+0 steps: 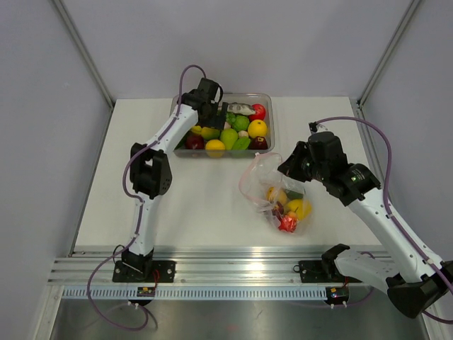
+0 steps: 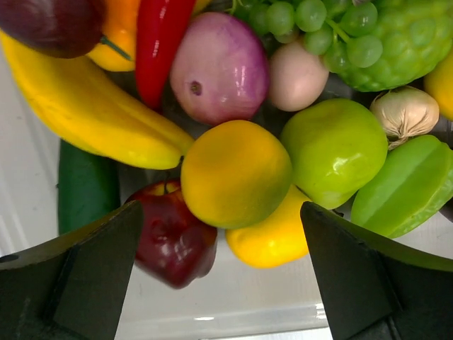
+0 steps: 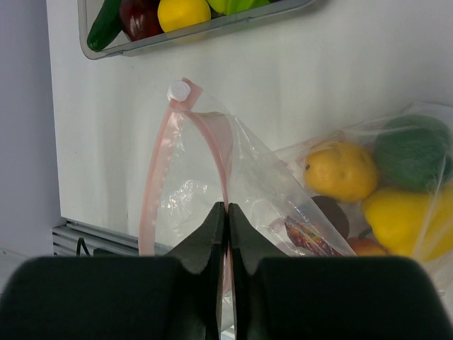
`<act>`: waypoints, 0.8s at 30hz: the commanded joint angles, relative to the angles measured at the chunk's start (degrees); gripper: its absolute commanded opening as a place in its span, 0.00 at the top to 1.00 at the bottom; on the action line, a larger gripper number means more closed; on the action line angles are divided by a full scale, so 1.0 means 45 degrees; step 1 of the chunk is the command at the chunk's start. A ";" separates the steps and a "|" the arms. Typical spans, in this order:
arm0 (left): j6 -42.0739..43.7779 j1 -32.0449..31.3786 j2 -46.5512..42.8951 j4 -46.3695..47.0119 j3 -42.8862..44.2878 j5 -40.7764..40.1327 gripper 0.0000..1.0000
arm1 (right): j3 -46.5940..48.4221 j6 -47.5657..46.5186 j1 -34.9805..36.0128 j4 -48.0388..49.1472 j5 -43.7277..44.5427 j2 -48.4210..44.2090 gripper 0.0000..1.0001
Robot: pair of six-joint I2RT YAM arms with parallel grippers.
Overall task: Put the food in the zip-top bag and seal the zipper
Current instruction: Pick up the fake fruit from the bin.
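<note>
The orange-yellow fruit (image 2: 236, 173) is on top of its neighbours, lined up with my left gripper's open fingers. I should keep going down until the fingers are on both sides of the fruit.
The zip-top bag (image 1: 263, 172) lies right of centre on the table with several pieces of food (image 1: 287, 207) inside; the right wrist view shows a yellow fruit (image 3: 340, 170) and a green one (image 3: 414, 149) in it. My right gripper (image 1: 289, 167) is shut on the pink zipper (image 3: 221, 152) at the bag's mouth, holding one side up so the mouth gapes; its white slider (image 3: 179, 91) sits at the far end. My left gripper (image 1: 216, 117) is open and empty, low over the loose food in the tub, with an orange-yellow fruit (image 2: 233, 173) and a dark red apple (image 2: 173, 237) between its fingers (image 2: 78, 276).
The rigid clear tub (image 1: 271, 127) at the back centre holds several more toy fruits and vegetables, among them a banana (image 2: 85, 113), a green apple (image 2: 333, 149), grapes (image 2: 318, 18) and a red chilli (image 2: 159, 42). A metal rail (image 1: 233, 273) runs along the near table edge.
</note>
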 commanded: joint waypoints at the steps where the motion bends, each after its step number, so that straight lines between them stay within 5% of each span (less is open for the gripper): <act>1: 0.0197 0.0082 0.0237 0.0564 0.0889 0.0762 0.05 | 0.0481 -0.0181 -0.0031 0.0357 -0.0159 -0.0089 0.89; 17: 0.0412 0.0082 0.1117 0.0935 0.0303 0.0392 0.18 | 0.0188 0.0034 -0.0011 0.0201 -0.0198 -0.0362 0.89; 24: 0.0685 0.0063 0.1430 0.0799 0.0732 0.0274 0.03 | 0.0129 0.0093 -0.0011 0.0143 -0.0159 -0.0518 0.89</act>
